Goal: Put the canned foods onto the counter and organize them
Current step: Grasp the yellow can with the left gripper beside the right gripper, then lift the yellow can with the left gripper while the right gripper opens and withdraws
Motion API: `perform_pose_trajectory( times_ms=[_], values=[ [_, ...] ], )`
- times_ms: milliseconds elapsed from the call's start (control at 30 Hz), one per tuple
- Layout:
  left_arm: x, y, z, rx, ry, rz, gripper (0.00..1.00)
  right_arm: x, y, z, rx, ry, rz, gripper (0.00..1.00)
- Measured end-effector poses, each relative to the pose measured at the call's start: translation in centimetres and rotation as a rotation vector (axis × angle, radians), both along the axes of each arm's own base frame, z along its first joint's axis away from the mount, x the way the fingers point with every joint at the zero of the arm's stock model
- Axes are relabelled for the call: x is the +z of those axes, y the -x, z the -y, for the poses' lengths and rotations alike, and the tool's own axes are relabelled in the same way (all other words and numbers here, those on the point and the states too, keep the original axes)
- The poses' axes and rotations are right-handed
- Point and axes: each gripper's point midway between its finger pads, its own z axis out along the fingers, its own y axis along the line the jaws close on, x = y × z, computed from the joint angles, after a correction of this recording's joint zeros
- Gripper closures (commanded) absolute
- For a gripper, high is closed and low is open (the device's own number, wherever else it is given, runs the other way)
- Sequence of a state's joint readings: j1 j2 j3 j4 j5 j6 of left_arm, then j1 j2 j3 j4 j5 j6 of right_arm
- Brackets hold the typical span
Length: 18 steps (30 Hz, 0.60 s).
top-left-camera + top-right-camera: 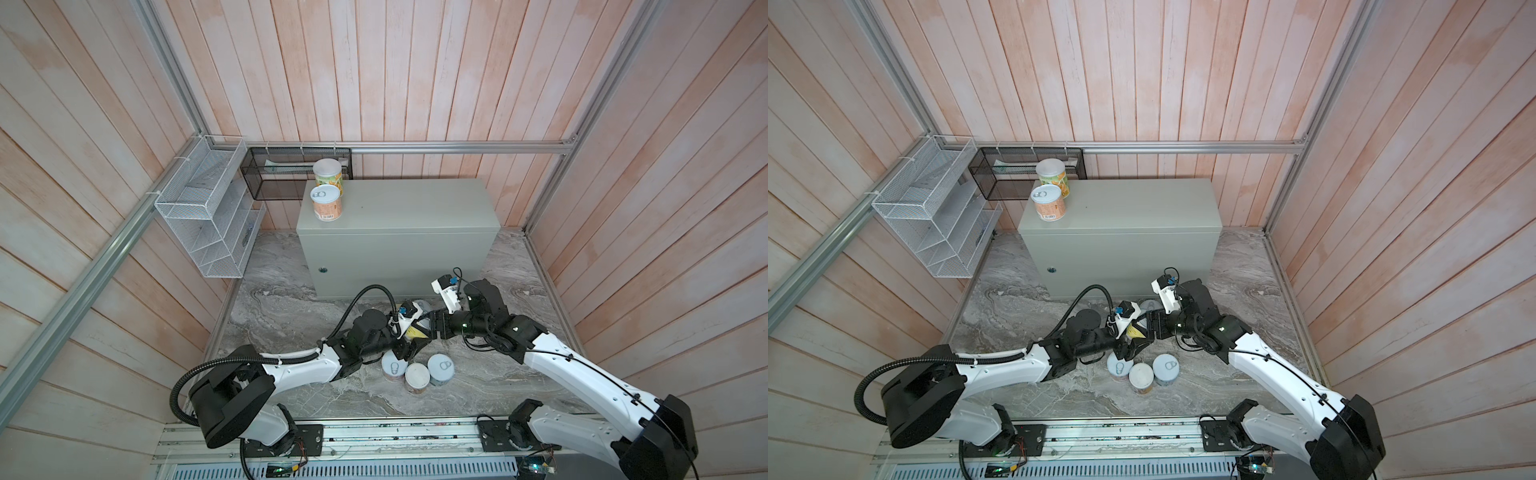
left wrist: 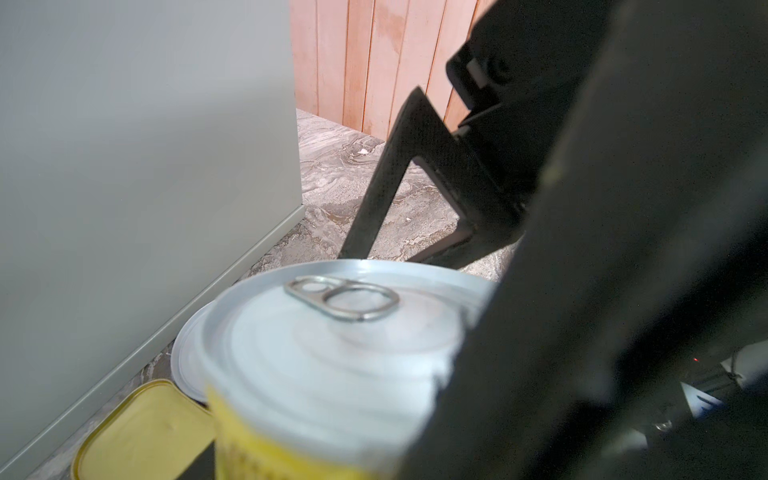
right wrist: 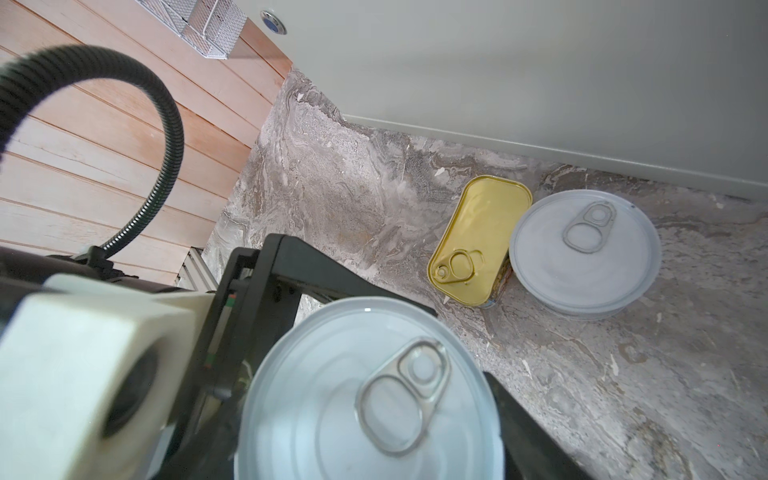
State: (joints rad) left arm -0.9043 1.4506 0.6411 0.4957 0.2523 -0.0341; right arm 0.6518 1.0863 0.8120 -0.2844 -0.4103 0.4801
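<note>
The yellow-labelled can (image 1: 416,329) has both grippers closed on it, so next my right gripper opens and moves away before my left gripper lifts the can onto the counter (image 1: 379,214).
A yellow-labelled can (image 3: 365,395) with a silver pull-tab lid sits between both grippers above the stone floor, in front of the counter (image 1: 415,208). My left gripper (image 1: 409,343) is shut on it from the left. My right gripper (image 1: 434,326) is shut on it from the right. Two cans stand on the counter's left end: a white-lidded can (image 1: 327,172) and an orange-labelled can (image 1: 326,203). Three upright cans (image 1: 417,376) cluster on the floor near the front. A gold oblong tin (image 3: 482,237) and a flat grey can (image 3: 586,257) lie at the counter's base.
A white wire basket (image 1: 208,216) hangs on the left wall. A black mesh basket (image 1: 291,174) hangs behind the counter's left end. Wooden walls close in three sides. The arms' base rail (image 1: 374,436) runs along the front edge.
</note>
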Motion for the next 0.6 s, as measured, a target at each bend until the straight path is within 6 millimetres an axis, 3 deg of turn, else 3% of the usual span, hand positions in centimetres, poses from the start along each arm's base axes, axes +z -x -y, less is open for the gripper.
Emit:
perform_pose_trajectory(
  times_ms=[400,600],
  values=[
    [0.9,0.3,0.0,-0.009,0.023,-0.005,0.44,0.7,-0.1,0.3,-0.003,-0.012,0.028,0.15],
    [1.1,0.5,0.0,-0.013,0.030,-0.005,0.44,0.9,-0.1,0.4,-0.007,-0.018,0.038,0.15]
  ],
)
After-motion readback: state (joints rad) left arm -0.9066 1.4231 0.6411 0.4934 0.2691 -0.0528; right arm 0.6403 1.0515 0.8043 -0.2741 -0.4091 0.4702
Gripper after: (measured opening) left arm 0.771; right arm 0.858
